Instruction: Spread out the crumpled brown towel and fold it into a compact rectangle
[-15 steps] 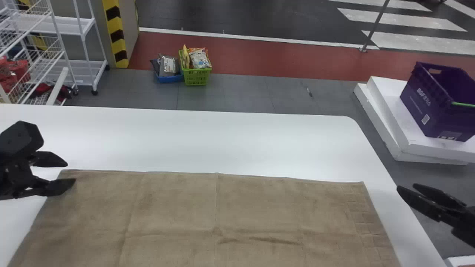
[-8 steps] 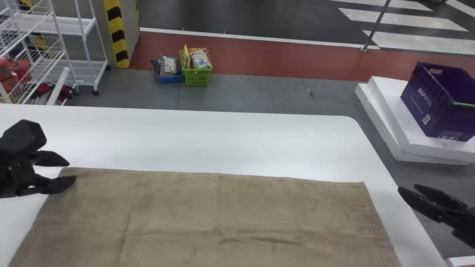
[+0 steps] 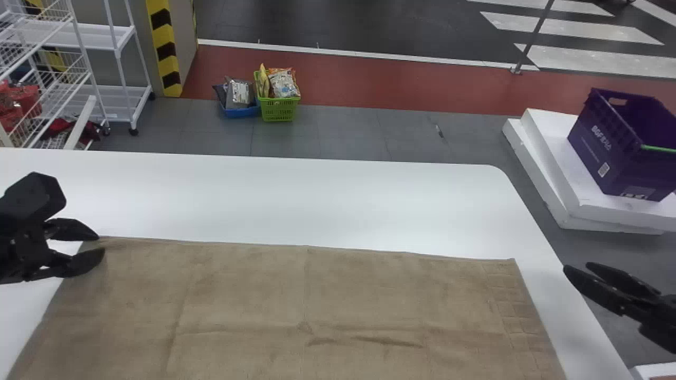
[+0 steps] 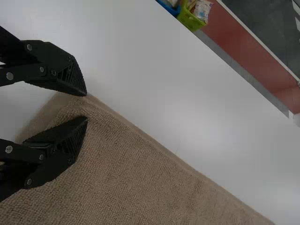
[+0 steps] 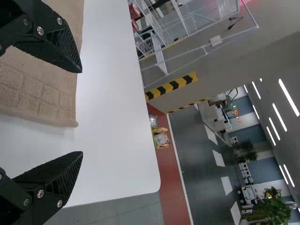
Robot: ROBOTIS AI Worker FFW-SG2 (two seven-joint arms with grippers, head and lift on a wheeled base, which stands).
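Note:
I expect the brown towel's far edge (image 3: 253,244) to sag in a wave when I fold the towel's corner (image 3: 96,243) over, because the edge lies thin and loose.
The brown towel (image 3: 253,295) lies spread flat on the white table, lightly creased across its middle. At its far left corner stands my left gripper (image 3: 102,244), its two fingertips a small gap apart. In the left wrist view, my left gripper (image 4: 87,106) is open at the corner of the towel (image 4: 131,173), one finger over the cloth and the other at its edge. My right gripper (image 3: 575,268) waits off to the right beyond the towel. The right wrist view shows my right gripper (image 5: 82,112) wide open and empty, near the towel's corner (image 5: 42,93) but apart from it.
The table (image 3: 296,200) extends beyond the towel's far edge. Past it on the floor are a green basket (image 3: 279,109) and a blue one (image 3: 242,112). A purple crate (image 3: 618,153) rests on white blocks at the right, and a white rack (image 3: 119,68) stands far left.
The left fingertips have drawn closer together, and the towel's edge beside them has shifted slightly away from me. My right gripper has stayed about where it was.

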